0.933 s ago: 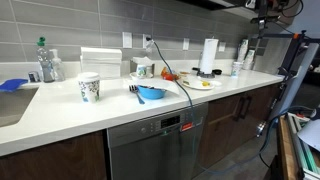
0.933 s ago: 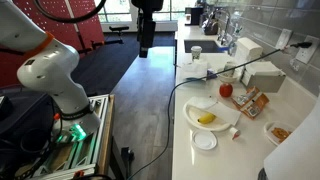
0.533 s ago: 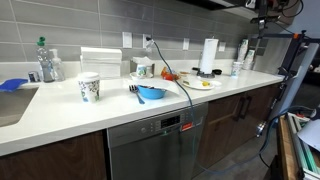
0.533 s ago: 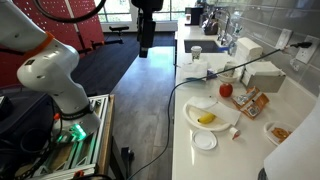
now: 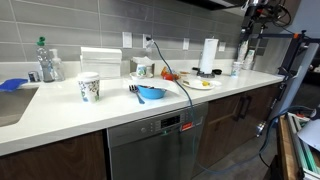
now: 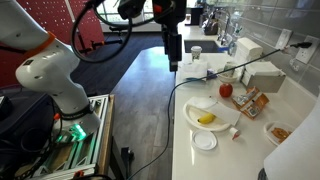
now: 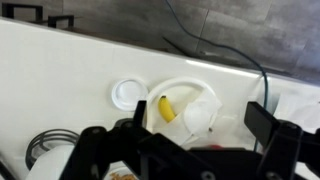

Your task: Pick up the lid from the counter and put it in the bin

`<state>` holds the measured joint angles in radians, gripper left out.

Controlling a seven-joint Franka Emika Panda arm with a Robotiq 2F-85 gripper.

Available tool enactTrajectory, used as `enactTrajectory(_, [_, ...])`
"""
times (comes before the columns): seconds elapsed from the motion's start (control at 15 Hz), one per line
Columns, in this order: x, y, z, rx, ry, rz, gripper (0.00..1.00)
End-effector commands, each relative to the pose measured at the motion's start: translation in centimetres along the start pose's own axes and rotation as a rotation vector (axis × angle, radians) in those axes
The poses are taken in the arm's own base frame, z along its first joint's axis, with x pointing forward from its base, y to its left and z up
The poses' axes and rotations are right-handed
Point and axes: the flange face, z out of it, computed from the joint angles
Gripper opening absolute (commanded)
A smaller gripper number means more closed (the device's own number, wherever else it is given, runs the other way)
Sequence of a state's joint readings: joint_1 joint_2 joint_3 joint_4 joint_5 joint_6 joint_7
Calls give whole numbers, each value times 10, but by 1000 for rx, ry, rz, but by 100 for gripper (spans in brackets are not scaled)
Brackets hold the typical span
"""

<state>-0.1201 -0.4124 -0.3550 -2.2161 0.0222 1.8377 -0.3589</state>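
Note:
The lid's rim away from the plate borders open counter, so my open gripper keeps moving down toward that rim until its fingers straddle it, then close.
The lid is a small white disc flat on the white counter, beside a white plate that holds a banana and a crumpled white paper. In the wrist view the lid lies left of the plate. My gripper hangs open and empty, high above the counter's front edge and well short of the lid. In the wrist view its two dark fingers frame the plate from above. The arm also shows at the top right of an exterior view. No bin is in view.
A red apple, snack packets, a white box and a blue cable sit around the plate. A blue bowl, a cup and a paper towel roll stand further along the counter.
The arm has swung from over the floor to over the counter's front edge, closer to the plate and lid. Nothing on the counter has moved.

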Motion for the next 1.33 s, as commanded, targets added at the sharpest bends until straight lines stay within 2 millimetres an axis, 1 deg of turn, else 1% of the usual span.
enactTrajectory(0.0, [9, 34, 38, 4, 117, 96, 100])
enactTrajectory(0.2, [7, 68, 78, -24, 109, 130, 100])
enactTrajectory(0.33, [2, 85, 104, -25, 56, 142, 100])
enactTrajectory(0.6, [-3, 107, 155, 9, -86, 60, 100])
enactTrajectory(0.67, [-4, 97, 133, -20, -38, 91, 100])
enactTrajectory(0.8, [-4, 103, 152, -15, -82, 73, 100])
enactTrajectory(0.87, [-4, 104, 157, -15, -92, 71, 100])
enactTrajectory(1.0, [-2, 105, 157, -16, -94, 67, 100])
enactTrajectory(1.13, [7, 109, 162, -73, -19, 44, 100])
enactTrajectory(1.27, [20, 111, 176, -101, 44, 8, 100])
